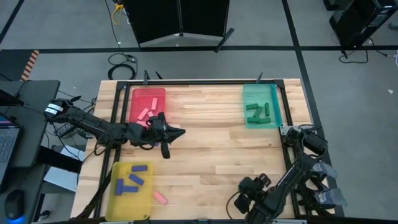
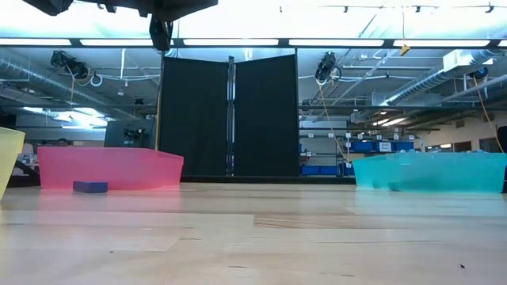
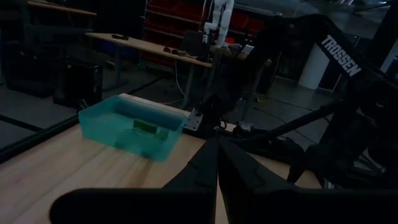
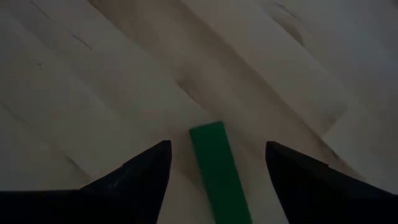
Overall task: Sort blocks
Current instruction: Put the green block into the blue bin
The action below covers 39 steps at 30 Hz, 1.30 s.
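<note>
The blue block [image 2: 89, 187] by the red tray has my shut left gripper reaching past it, so my left gripper should move back, point down and open around that block.
My left gripper [image 1: 181, 132] is shut and empty above the table's middle, just right of the red tray [image 1: 148, 93]; its shut fingers also show in the left wrist view [image 3: 217, 142]. My right gripper [image 1: 241, 200] is open, low over the table's near edge. In the right wrist view its fingers [image 4: 217, 144] stand on either side of a green block [image 4: 217, 168] that lies flat on the wood, apart from it. Pink blocks [image 1: 144, 116] lie in the red tray, green blocks [image 1: 258, 112] in the teal tray, blue blocks [image 1: 134, 182] in the yellow tray.
A loose pink block [image 1: 160, 198] lies on the table by the yellow tray [image 1: 118, 208]. A blue block [image 2: 89, 187] lies on the wood in front of the red tray [image 2: 111, 168]. The teal tray [image 1: 247, 121] stands at the far right. A black frame runs along the table's edges.
</note>
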Available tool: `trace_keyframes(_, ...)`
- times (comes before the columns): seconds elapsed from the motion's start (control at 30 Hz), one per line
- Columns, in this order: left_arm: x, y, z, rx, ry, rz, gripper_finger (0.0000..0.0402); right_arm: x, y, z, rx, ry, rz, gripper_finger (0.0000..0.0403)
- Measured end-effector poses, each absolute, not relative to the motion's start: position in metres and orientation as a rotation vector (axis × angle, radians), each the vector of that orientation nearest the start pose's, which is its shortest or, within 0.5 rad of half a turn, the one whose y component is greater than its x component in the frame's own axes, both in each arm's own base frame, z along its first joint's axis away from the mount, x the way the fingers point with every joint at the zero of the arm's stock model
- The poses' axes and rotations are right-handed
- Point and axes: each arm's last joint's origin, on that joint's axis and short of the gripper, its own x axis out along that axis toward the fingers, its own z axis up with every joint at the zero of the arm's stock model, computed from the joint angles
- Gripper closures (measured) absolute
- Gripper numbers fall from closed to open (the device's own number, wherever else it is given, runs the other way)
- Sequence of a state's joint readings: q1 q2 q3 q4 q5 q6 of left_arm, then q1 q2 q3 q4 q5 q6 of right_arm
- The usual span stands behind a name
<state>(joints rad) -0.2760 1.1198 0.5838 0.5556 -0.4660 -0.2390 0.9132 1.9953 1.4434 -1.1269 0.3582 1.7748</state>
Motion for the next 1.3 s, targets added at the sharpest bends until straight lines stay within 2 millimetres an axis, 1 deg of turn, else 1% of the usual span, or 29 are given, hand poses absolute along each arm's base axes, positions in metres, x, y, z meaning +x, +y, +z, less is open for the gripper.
trace_keyframes(0.2, 0.234, -0.053, 0.27, -0.246, -0.04, 0.177, 0.0383, 0.23, 0.276, 0.158, 0.427, 1.186, -0.661, 0.0123)
trace_keyframes(0.47, 0.234, -0.053, 0.27, -0.243, -0.04, 0.177, 0.0383, 0.223, 0.269, 0.135, 0.416, 1.25, -0.619, 0.0121)
trace_keyframes(0.6, 0.234, -0.054, 0.27, -0.242, -0.039, 0.172, 0.0383, 0.22, 0.267, 0.13, 0.427, 1.252, -0.61, 0.0127)
trace_keyframes(0.67, 0.234, -0.054, 0.27, -0.243, -0.039, 0.166, 0.0383, 0.22, 0.266, 0.13, 0.426, 1.252, -0.611, 0.0136)
trace_keyframes(0.77, 0.234, -0.055, 0.27, -0.245, -0.036, 0.133, 0.0383, 0.221, 0.267, 0.129, 0.433, 1.249, -0.603, 0.0166)
trace_keyframes(0.97, 0.228, -0.057, 0.279, -0.282, -0.056, -0.023, 0.0383, 0.222, 0.269, 0.128, 0.456, 1.24, -0.586, 0.0263)
trace_keyframes(1.03, 0.225, -0.058, 0.282, -0.29, -0.067, -0.074, 0.0383, 0.222, 0.269, 0.128, 0.455, 1.241, -0.583, 0.0287)
trace_keyframes(1.2, 0.214, -0.057, 0.295, -0.304, -0.118, -0.154, 0.0383, 0.224, 0.269, 0.128, 0.448, 1.241, -0.574, 0.0288)
trace_keyframes(1.3, 0.209, -0.055, 0.3, -0.292, -0.135, -0.164, 0.0383, 0.226, 0.269, 0.129, 0.43, 1.193, -0.577, 0.0288)
